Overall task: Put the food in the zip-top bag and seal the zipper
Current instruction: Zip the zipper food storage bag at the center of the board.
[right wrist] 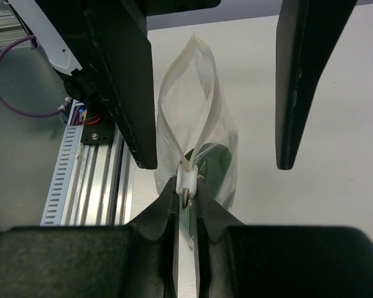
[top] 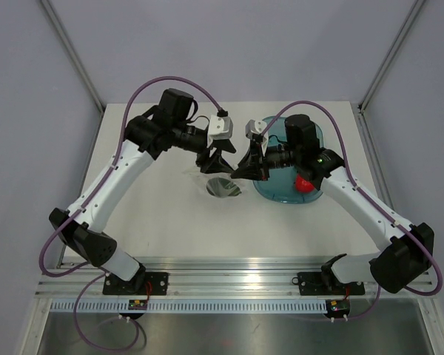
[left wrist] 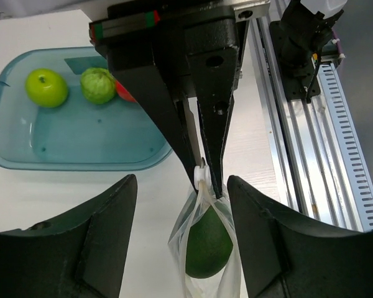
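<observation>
Next, my left gripper lines up with the white slider (left wrist: 202, 176) before it pinches the bag's edges (right wrist: 187, 161) together there, because the slider sits off-center between the gripper's open fingers.
The clear zip-top bag (top: 223, 186) hangs just above the table between my two grippers, with the dark green food (left wrist: 208, 243) inside it. The food also shows through the plastic in the right wrist view (right wrist: 222, 162). My right gripper (right wrist: 185, 190) is shut on the zipper at its white slider (right wrist: 188, 179), at one end of the mouth. Beyond the slider the two lips of the bag (right wrist: 185, 81) stand apart. My left gripper (left wrist: 181, 181) is open, its fingers (left wrist: 105, 217) either side of the bag without touching it. Both grippers, left (top: 218, 164) and right (top: 243, 171), meet over the bag.
A teal tray (left wrist: 81, 139) stands to the right of the bag and holds a lime-green apple (left wrist: 46, 87), a pale green round item (left wrist: 98, 85) and a red item (top: 303, 183). The aluminium rail (left wrist: 298, 155) runs along the near table edge.
</observation>
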{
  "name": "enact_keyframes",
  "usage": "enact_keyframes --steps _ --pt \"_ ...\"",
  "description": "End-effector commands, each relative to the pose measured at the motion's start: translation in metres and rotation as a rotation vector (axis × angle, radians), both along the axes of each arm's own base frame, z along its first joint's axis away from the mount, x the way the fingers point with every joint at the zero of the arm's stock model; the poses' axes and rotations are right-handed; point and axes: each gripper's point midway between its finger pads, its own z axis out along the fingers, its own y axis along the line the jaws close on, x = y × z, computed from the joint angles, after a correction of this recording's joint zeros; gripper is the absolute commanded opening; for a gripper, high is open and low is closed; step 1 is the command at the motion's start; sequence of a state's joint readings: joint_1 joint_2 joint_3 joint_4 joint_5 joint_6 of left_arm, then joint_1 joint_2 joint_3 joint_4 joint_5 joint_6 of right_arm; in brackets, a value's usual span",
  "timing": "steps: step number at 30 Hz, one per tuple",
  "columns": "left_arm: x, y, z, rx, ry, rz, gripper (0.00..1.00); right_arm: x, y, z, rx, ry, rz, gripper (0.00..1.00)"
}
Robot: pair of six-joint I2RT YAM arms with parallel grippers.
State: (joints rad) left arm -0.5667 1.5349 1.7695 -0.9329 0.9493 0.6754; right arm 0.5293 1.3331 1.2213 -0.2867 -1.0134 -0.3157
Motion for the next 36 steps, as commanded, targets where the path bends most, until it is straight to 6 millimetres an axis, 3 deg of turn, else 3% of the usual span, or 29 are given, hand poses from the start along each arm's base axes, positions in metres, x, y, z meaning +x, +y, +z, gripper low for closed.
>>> enact_keyframes --steps 1,5,11,17,21,25,36 --pt "0.000 -0.002 0.013 -0.018 -0.042 -0.007 0.61 -0.003 0.003 0.021 0.036 -0.062 0.026 0.00" --pt "-0.001 -0.005 0.006 -0.003 -0.017 -0.012 0.52 -0.002 0.003 0.022 0.037 -0.066 0.024 0.00" --pt "-0.007 -0.007 0.003 -0.004 0.004 -0.027 0.58 0.000 0.004 0.020 0.033 -0.065 0.018 0.00" --pt "-0.008 -0.014 -0.008 0.020 0.046 -0.037 0.54 0.001 0.003 0.020 0.033 -0.067 0.014 0.00" --pt "-0.008 -0.015 -0.008 0.020 0.057 -0.039 0.33 0.001 0.002 0.020 0.031 -0.070 0.008 0.00" --pt "-0.008 -0.014 -0.007 0.026 0.051 -0.028 0.25 0.003 0.002 0.019 0.026 -0.072 -0.003 0.00" --pt "-0.008 -0.006 -0.011 0.055 0.031 0.010 0.32 0.007 0.001 0.017 0.016 -0.085 -0.031 0.00"
